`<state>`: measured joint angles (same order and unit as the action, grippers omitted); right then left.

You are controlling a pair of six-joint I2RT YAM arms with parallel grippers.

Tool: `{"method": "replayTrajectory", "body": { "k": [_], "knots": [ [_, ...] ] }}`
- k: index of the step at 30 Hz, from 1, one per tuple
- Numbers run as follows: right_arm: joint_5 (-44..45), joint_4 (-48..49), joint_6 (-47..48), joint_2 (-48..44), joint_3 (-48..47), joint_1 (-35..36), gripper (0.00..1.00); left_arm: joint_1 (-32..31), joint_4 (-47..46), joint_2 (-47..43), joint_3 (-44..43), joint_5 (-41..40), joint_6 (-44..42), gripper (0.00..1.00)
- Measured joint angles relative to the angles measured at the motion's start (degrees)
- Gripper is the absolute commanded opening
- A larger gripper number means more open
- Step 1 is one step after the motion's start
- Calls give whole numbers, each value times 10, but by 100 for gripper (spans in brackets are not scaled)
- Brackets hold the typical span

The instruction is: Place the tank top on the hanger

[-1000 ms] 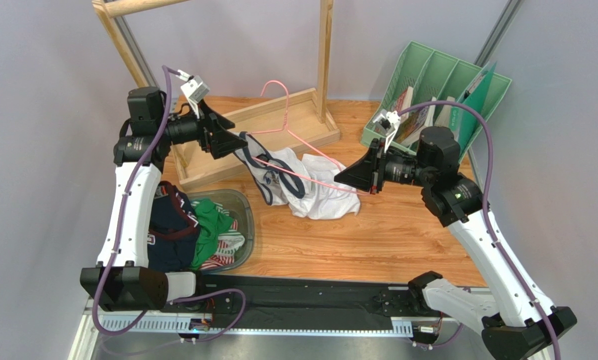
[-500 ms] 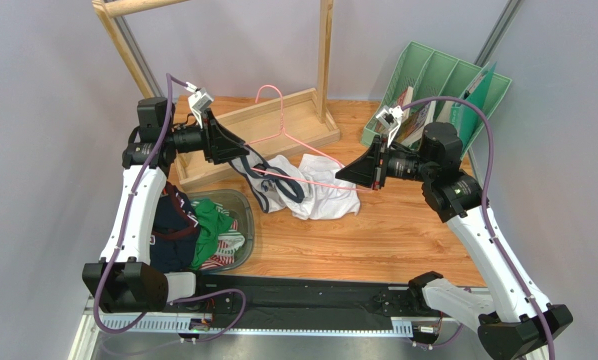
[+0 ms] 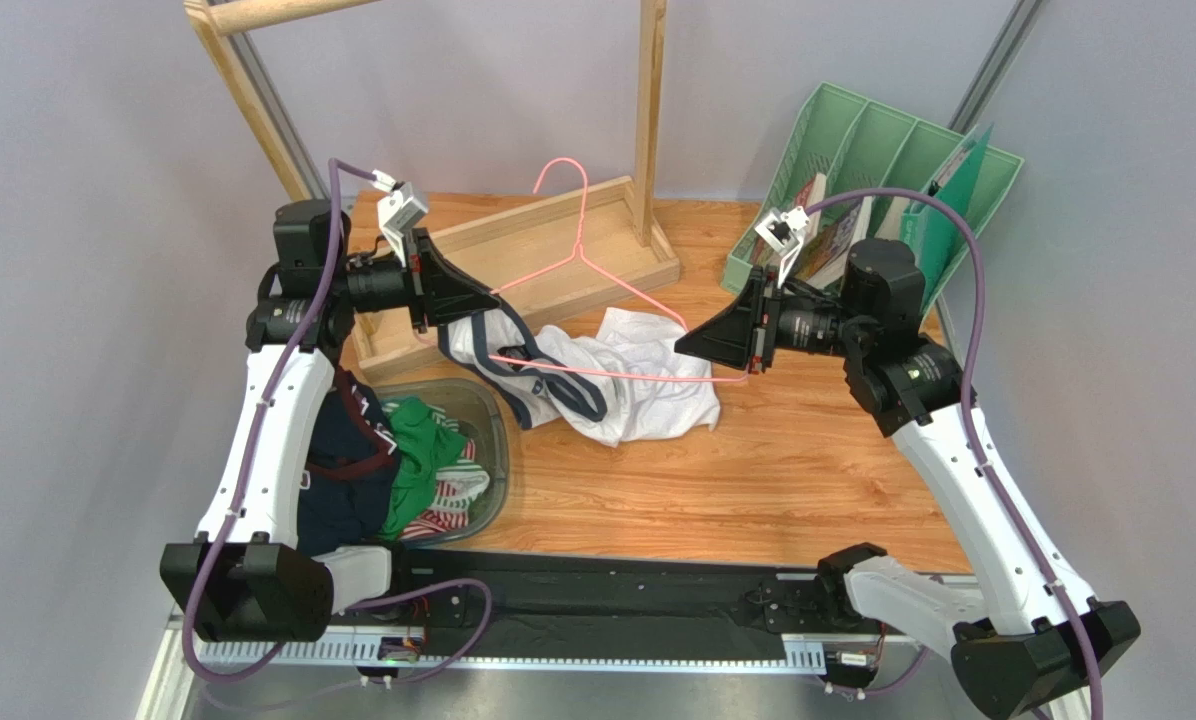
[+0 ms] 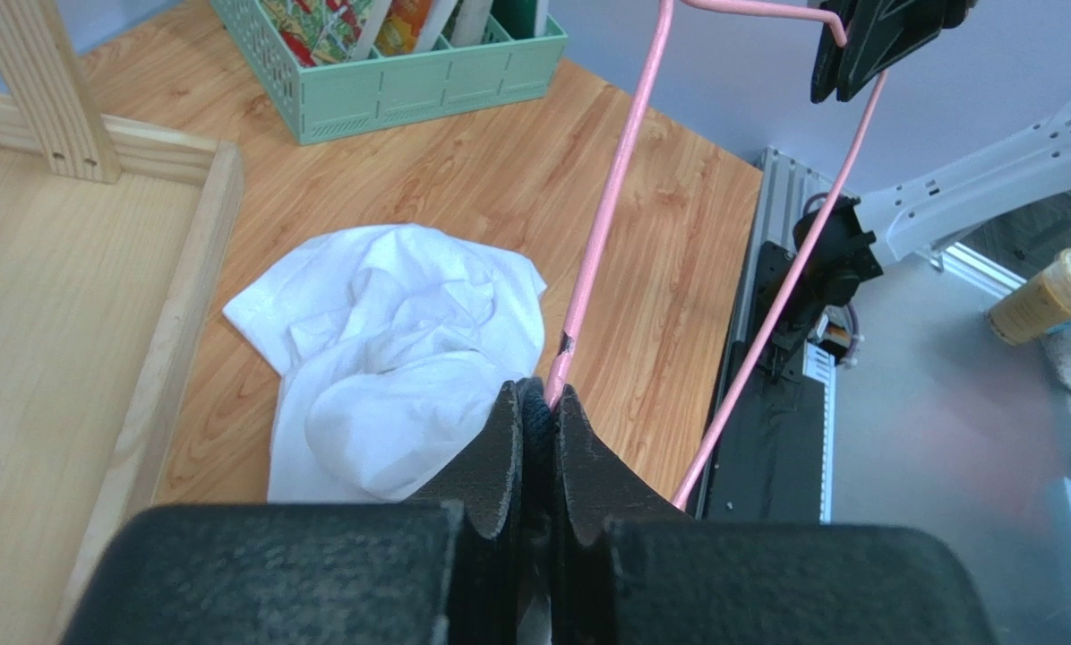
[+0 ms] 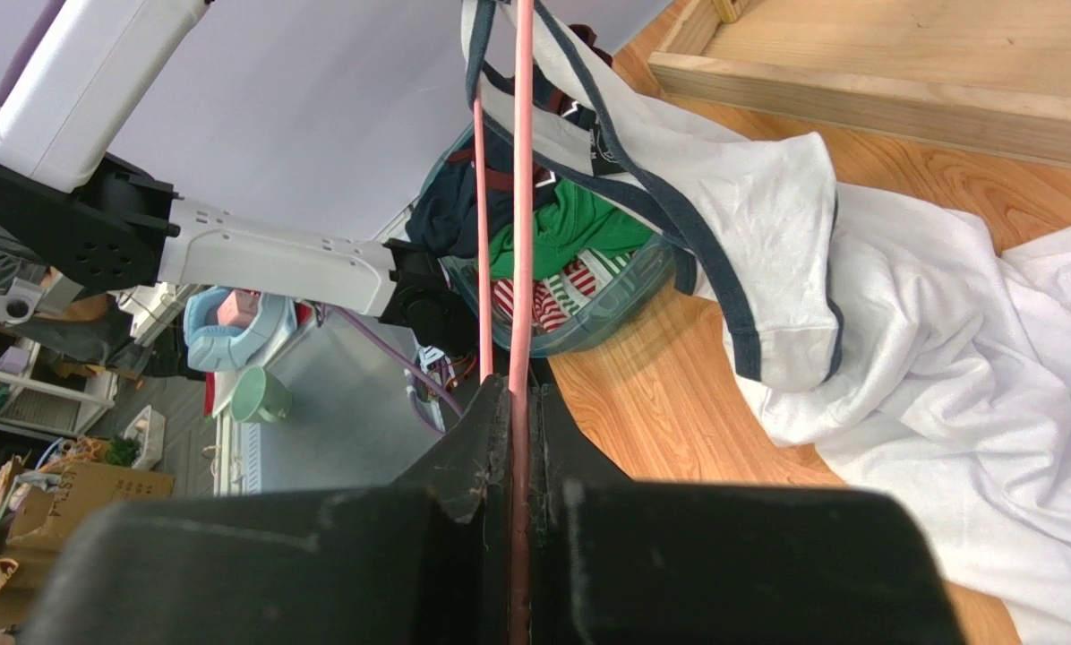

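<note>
The corner of the hanger (image 3: 744,380) that the loose navy-trimmed strap has to cover is in my right gripper, so my right gripper should open and pick up that strap (image 3: 595,404) first.
The pink wire hanger (image 3: 582,258) hangs in the air between both arms, its hook toward the wooden rack. My right gripper (image 3: 690,342) is shut on the hanger's right corner; in the right wrist view the wire (image 5: 517,202) runs straight out from between my right gripper's (image 5: 514,383) pads. The white tank top (image 3: 627,375) lies crumpled on the table, with its navy-trimmed strap end lifted over the hanger's left arm. My left gripper (image 3: 477,308) is shut on that navy trim, right beside the pink wire (image 4: 608,229). The left gripper (image 4: 538,393) shows dark fabric pinched between its fingers, above the white cloth (image 4: 393,336).
A wooden rack base (image 3: 559,225) with an upright post (image 3: 649,105) stands behind the hanger. A green file organizer (image 3: 875,165) sits at the back right. A clear bin (image 3: 487,413) holding green and dark navy garments is at the front left.
My left gripper has gone from open to shut on the tank top's navy trim. The hanger's hook has shifted slightly right and up. The right gripper keeps its grip.
</note>
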<state>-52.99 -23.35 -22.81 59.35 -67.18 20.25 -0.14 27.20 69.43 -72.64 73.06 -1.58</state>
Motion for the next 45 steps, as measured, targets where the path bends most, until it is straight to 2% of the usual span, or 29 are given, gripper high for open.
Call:
{"method": "replayTrajectory", "body": {
  "k": [8, 11, 15, 18, 26, 30, 33, 35, 37, 45],
  "knots": [
    [22, -6, 32, 18, 8, -2, 1, -1, -6, -18, 23, -24, -7, 0],
    [41, -7, 54, 26, 8, -2, 11, -2, -9, -31, 33, -43, -8, 0],
    [73, -7, 84, 44, 8, -2, 35, -2, -8, -55, 52, -64, -7, 0],
    [111, -5, 99, 65, 8, -2, 43, -5, 1, -64, 60, -75, -3, 0],
    [160, 3, 117, 107, 7, -15, 57, -22, 13, -70, 83, -78, 20, 0],
    [161, 6, 120, 118, 1, -30, 59, -32, 13, -72, 86, -76, 28, 0],
    [154, 10, 123, 121, -3, -40, 68, -37, 13, -73, 88, -78, 29, 0],
    [151, 12, 125, 121, -6, -50, 68, -40, 15, -73, 89, -80, 29, 0],
    [152, 13, 128, 121, -8, -61, 75, -43, 21, -73, 89, -81, 27, 0],
    [165, 4, 155, 120, -17, -109, 77, -44, 54, -69, 89, -89, 11, 0]
  ]
}}
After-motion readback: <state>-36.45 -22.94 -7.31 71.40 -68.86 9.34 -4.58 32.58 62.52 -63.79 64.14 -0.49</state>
